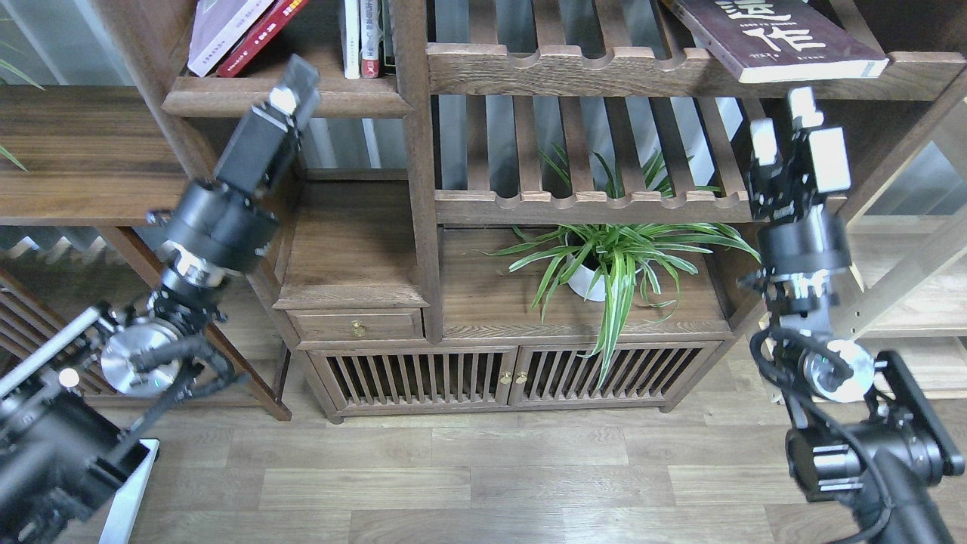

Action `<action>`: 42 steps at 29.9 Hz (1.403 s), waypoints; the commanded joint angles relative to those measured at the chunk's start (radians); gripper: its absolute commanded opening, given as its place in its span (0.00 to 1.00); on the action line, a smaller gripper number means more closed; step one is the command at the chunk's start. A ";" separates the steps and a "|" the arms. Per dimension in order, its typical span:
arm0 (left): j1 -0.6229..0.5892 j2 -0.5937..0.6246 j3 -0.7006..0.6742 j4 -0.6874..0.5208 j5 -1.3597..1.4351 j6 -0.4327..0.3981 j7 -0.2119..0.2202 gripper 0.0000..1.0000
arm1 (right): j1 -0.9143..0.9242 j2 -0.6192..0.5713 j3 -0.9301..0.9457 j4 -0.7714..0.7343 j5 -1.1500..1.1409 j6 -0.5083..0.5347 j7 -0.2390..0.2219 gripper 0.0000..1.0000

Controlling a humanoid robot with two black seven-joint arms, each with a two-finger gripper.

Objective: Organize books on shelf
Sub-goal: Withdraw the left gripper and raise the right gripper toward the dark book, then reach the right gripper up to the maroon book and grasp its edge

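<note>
The dark brown book (781,35) will stay flat and closed when I carry it off the rack, because the overhanging edge (814,72) sticks out straight and tightly shut.
The dark walnut shelf (423,189) fills the middle of the head view. A pale lavender book (223,30) and a red book (261,34) lean together in its top left compartment. The dark brown book with white Chinese characters (770,34) lies flat on the top right slatted rack, overhanging its front edge. My left gripper (298,79) is just in front of the top left board, below the leaning books; its fingers cannot be told apart. My right gripper (786,128) is open and empty, pointing up just below the brown book.
A potted spider plant (604,264) stands under the lower slatted rack. Upright books (363,38) fill the right of the top left compartment. A brass-knobbed drawer (356,325) and slatted doors (423,378) are below. Pale wood shelving (906,302) stands right, a dark table (75,151) left.
</note>
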 commanded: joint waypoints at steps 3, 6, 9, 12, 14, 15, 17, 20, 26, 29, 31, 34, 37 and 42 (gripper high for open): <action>0.038 -0.062 0.040 -0.001 0.003 0.000 0.095 0.95 | 0.030 -0.073 -0.003 -0.006 0.023 -0.005 -0.002 0.89; 0.067 -0.079 0.039 -0.001 0.003 0.000 0.105 0.95 | 0.027 -0.122 -0.015 -0.009 0.057 -0.065 -0.002 0.89; 0.075 -0.077 0.033 -0.001 0.003 0.000 0.107 0.95 | 0.024 -0.159 -0.020 -0.010 0.121 -0.128 -0.005 0.88; 0.076 -0.071 0.027 -0.001 0.004 0.000 0.107 0.96 | 0.028 -0.179 -0.021 -0.010 0.170 -0.206 -0.028 0.87; 0.076 -0.069 0.026 0.000 0.004 0.000 0.109 0.96 | 0.043 -0.185 -0.020 -0.010 0.216 -0.269 -0.043 0.87; 0.076 -0.069 0.026 0.000 0.004 0.000 0.109 0.96 | 0.060 -0.186 -0.020 -0.010 0.235 -0.297 -0.049 0.87; 0.076 -0.069 0.031 0.000 0.006 0.000 0.109 0.96 | 0.105 -0.189 -0.018 -0.010 0.265 -0.373 -0.058 0.87; 0.078 -0.068 0.036 0.000 0.006 0.000 0.109 0.97 | 0.149 -0.192 -0.015 -0.010 0.296 -0.485 -0.061 0.87; 0.090 -0.057 0.033 0.000 0.006 0.000 0.112 0.98 | 0.182 -0.192 -0.014 -0.023 0.299 -0.608 -0.063 0.86; 0.090 -0.051 0.030 0.006 0.006 0.000 0.112 0.98 | 0.183 -0.191 -0.007 -0.027 0.301 -0.627 -0.063 0.80; 0.090 -0.049 0.030 0.007 0.006 0.000 0.113 0.98 | 0.185 -0.191 -0.004 -0.030 0.301 -0.628 -0.063 0.73; 0.092 -0.048 0.033 0.010 0.006 0.000 0.115 0.98 | 0.200 -0.191 -0.004 -0.046 0.301 -0.628 -0.063 0.71; 0.092 -0.048 0.034 0.011 0.006 0.000 0.119 0.98 | 0.220 -0.191 -0.006 -0.053 0.301 -0.641 -0.065 0.71; 0.092 -0.048 0.034 0.011 0.006 0.000 0.119 0.98 | 0.234 -0.191 -0.007 -0.064 0.301 -0.659 -0.071 0.72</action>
